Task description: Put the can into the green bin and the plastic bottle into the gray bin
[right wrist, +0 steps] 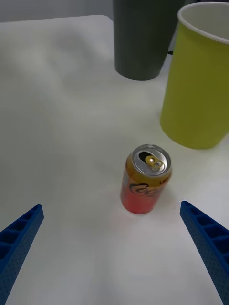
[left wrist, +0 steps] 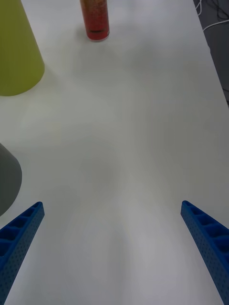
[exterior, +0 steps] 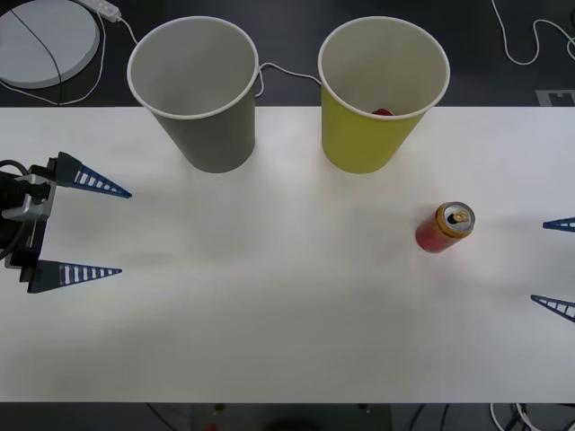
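Observation:
A small red thing [exterior: 383, 112] can be seen inside the green bin [exterior: 367, 135], so I should expect another can to be lying at the bottom of the bin when I bring the can over.
The can [exterior: 445, 227] stands upright on the white table [exterior: 269, 314], right of centre, red-orange with a gold top. My right gripper [exterior: 537, 261] is open at the table's right edge, a short way from the can [right wrist: 145, 180], which faces the gap between the fingers of that gripper [right wrist: 110, 206]. The green bin [exterior: 382, 90] stands behind the can, with a small red thing [exterior: 384, 112] showing inside. The gray bin [exterior: 198, 90] stands to its left. My left gripper [exterior: 126, 233] is open at the far left with nothing in it. The plastic bottle is out of view.
A round white device [exterior: 45, 36] and cables [exterior: 287, 72] lie on the dark surface behind the table. In the left wrist view the green bin [left wrist: 16, 52], the gray bin [left wrist: 7, 181] and the can [left wrist: 95, 19] are in sight.

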Tool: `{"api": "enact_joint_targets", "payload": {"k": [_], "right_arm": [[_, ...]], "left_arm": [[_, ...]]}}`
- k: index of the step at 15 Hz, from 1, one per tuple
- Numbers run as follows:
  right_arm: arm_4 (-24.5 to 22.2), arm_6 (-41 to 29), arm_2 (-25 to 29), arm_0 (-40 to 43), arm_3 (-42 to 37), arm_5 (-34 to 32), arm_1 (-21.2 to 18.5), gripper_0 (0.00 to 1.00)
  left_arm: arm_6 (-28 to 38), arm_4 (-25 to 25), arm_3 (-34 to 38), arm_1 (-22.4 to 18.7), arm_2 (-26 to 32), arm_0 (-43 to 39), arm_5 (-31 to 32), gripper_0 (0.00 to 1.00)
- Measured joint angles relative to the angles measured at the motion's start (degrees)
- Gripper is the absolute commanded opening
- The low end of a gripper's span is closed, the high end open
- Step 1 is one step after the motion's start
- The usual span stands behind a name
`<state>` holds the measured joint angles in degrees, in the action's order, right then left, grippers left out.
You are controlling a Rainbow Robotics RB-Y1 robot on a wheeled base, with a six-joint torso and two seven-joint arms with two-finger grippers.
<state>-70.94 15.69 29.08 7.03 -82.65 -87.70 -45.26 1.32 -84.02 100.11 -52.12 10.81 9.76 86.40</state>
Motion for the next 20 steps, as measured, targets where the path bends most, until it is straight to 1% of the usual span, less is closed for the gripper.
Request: {"api": "enact_joint_targets", "payload": {"k": [2, 6, 12, 15, 18, 20], "right_arm": [[2.80, 3.65, -1.96, 0.00, 3.76, 3.07, 0.00, 1.00], [11.28, 10.18, -7.96, 0.00, 11.26, 8.66, 0.00, 1.00], [21.42, 13.27, -16.15, -1.67, 21.23, 11.36, 0.00, 1.00], [26.09, 15.80, -20.76, -2.29, 23.50, 13.51, 0.03, 1.00], [31.54, 22.26, -25.56, -2.52, 24.23, 17.76, 0.08, 1.00], [35.88, 25.39, -29.55, -3.08, 25.16, 20.21, 0.08, 1.00]], "left_arm": [[0.00, 0.00, 0.00, 0.00, 0.00, 0.00, 0.00, 1.00], [0.00, 0.00, 0.00, 0.00, 0.00, 0.00, 0.00, 1.00], [0.00, 0.00, 0.00, 0.00, 0.00, 0.00, 0.00, 1.00], [0.00, 0.00, 0.00, 0.00, 0.00, 0.00, 0.00, 1.00], [0.00, 0.00, 0.00, 0.00, 0.00, 0.00, 0.00, 1.00], [0.00, 0.00, 0.00, 0.00, 0.00, 0.00, 0.00, 1.00]]}}
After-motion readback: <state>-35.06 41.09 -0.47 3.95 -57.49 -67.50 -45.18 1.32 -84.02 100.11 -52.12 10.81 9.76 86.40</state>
